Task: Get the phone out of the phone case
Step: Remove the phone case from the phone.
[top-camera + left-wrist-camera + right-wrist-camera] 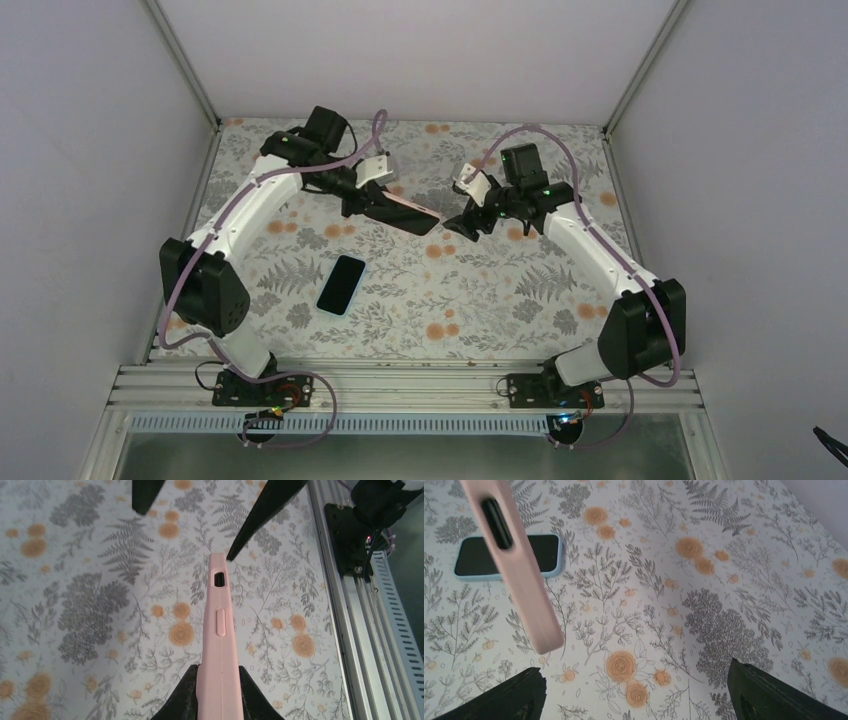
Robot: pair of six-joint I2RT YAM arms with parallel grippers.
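The pink phone case's loose end [434,219] is outside my right gripper's open fingers. Next, my right gripper moves across and grabs the case [544,639] by that loose end.
The phone [341,284], dark with a light blue rim, lies flat on the floral table, apart from both grippers. It also shows in the right wrist view [544,552], partly behind the case. My left gripper [362,197] is shut on the pink phone case [408,214] and holds it above the table. In the left wrist view the case [218,630] is edge-on between my fingers [182,700]. My right gripper [462,226] is open and empty, just beyond the case's free end [519,570], not touching it. Its fingers [516,695] stand wide apart.
The floral cloth [480,300] covers the table. An aluminium rail [400,385] runs along the near edge, with the arm bases on it. Enclosure walls and frame posts [185,70] bound the back and sides.
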